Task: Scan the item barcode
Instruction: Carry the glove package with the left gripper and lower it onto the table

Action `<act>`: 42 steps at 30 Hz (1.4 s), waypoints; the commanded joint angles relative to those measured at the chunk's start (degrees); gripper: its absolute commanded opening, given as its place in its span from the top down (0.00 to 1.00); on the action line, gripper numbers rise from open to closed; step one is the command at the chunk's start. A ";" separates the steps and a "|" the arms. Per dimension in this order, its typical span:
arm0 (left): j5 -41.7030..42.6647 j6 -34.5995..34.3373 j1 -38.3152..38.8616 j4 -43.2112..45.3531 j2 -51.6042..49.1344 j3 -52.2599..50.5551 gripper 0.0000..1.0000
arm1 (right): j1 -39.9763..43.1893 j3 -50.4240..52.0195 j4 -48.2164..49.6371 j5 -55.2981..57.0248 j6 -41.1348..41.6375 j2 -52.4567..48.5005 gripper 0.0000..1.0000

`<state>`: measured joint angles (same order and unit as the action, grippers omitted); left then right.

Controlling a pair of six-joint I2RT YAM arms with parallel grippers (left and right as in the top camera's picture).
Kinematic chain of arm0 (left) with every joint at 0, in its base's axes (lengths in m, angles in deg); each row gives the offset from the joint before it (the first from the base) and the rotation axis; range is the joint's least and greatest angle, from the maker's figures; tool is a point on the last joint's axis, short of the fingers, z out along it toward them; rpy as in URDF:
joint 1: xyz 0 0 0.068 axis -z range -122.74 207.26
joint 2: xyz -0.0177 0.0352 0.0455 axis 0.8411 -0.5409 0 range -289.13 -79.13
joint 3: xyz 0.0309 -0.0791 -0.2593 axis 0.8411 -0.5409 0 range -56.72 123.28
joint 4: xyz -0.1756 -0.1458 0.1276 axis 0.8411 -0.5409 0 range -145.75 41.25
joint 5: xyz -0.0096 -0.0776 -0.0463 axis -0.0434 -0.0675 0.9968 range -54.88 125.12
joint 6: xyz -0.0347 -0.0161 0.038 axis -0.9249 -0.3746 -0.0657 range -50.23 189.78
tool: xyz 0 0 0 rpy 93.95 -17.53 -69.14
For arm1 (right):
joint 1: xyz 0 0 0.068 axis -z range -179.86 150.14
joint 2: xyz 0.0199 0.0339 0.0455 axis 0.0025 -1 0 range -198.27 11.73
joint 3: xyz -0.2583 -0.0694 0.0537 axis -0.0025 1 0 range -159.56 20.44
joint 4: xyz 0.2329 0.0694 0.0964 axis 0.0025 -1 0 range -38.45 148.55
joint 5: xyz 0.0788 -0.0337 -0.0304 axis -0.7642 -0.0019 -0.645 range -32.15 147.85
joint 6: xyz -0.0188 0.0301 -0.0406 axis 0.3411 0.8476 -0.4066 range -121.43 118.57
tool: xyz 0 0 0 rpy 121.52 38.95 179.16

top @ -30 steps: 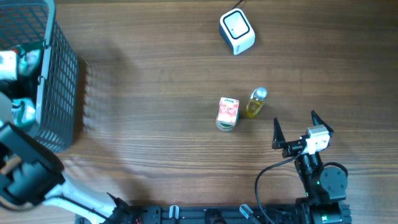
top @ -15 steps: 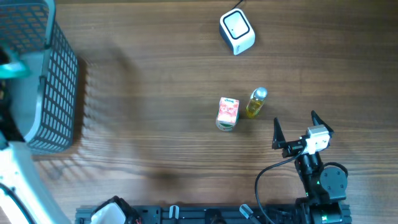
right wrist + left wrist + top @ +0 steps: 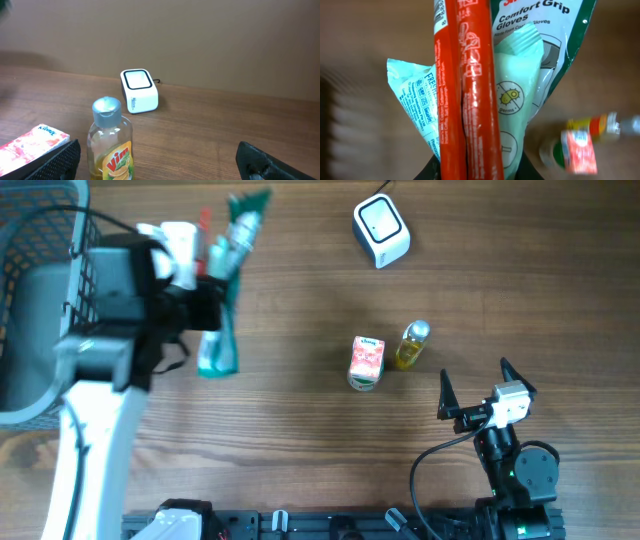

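My left gripper should put the red packet, wipes packet and gloves bag, which it is gripping all together, down on the clear wood, and then I should pick up one to scan.
My left gripper hangs over the table's left part, just right of the basket, and is shut on a bundle of packets. The bundle holds a long red packet, a mint-green wipes packet and a green "Comfort Grip Gloves" bag. From above, the gloves bag dangles below the gripper and the mint packet sticks out above it. The white barcode scanner stands at the far middle-right, well apart from the bundle. My right gripper rests open near the front right, holding nothing.
A grey wire basket fills the far left. A Vim bottle and a Kleenex pack stand mid-table, just ahead of my right gripper, between it and the scanner.
The left arm has lifted out of the basket and swung right over the table, carrying the bundle of packets. The right arm has not moved.
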<state>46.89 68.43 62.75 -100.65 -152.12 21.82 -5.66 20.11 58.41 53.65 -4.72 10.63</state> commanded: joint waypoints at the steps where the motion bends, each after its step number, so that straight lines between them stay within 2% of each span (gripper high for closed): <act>1: -4.35 -4.35 6.75 1.75 -4.94 -6.21 0.84 | 0.04 0.04 0.22 0.70 0.35 0.68 0.01; 5: -13.73 -10.69 12.39 6.08 -9.70 -11.93 0.88 | 0.04 0.04 0.22 0.70 0.33 0.68 0.00; 9: -22.91 -18.36 16.68 10.16 -13.46 -15.89 0.85 | 0.04 0.04 0.20 0.70 0.33 0.68 0.00; 14: -28.76 -20.39 21.77 14.80 -17.42 -19.54 0.80 | 0.04 0.04 0.22 0.70 0.33 0.68 0.00; 22: -28.81 -20.59 24.65 16.83 -26.03 -19.82 0.68 | 0.04 0.04 0.20 0.70 0.31 0.68 0.00; 29: -25.83 -20.57 24.65 16.79 -27.45 -19.82 0.52 | 0.04 0.04 0.20 0.70 0.33 0.68 0.00; 32: -25.22 -20.57 24.65 16.79 -27.45 -19.82 0.36 | 0.04 0.04 0.20 0.70 0.33 0.68 0.00; 33: -25.11 -20.55 24.65 16.79 -27.45 -19.82 0.34 | 0.04 0.04 0.22 0.70 0.33 0.68 0.00; 36: -24.63 -20.31 24.55 16.76 -26.14 -19.61 0.24 | 0.04 0.04 0.20 0.70 0.33 0.68 0.00; 42: -24.63 -20.33 24.50 16.35 -16.63 -19.61 0.21 | 0.04 0.04 0.22 0.70 0.31 0.68 0.00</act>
<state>21.73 48.02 87.28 -84.37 -175.66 2.26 -5.66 20.11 58.43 53.65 -4.72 10.63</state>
